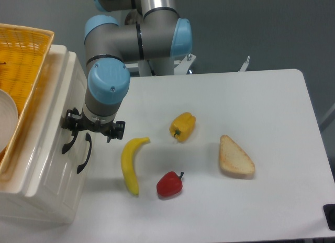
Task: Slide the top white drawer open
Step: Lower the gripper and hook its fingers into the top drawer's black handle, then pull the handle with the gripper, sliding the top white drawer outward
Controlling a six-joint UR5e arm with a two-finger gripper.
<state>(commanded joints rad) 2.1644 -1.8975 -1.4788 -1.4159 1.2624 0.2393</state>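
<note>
My gripper is about to pull the top white drawer [48,158], which will slide straight out alone above the lower drawer, because the lower drawer has its own black handle [85,154].
The white drawer unit stands at the table's left edge, and I see its front from above. The top white drawer [51,162] looks pushed in; its curved black handle [67,142] lies left of the lower drawer's handle [84,153]. My gripper [93,130] hangs under the blue wrist cap, right against the drawer front. Its two black fingers are spread wide. The left finger [69,122] sits at the upper end of the top handle, and I cannot tell whether it touches. The right finger [118,130] is over the table.
A yellow wicker basket [29,49] with a white bowl [5,122] sits on top of the unit. On the table lie a banana [130,164], a yellow pepper [182,125], a red pepper [169,184] and a bread slice [235,157].
</note>
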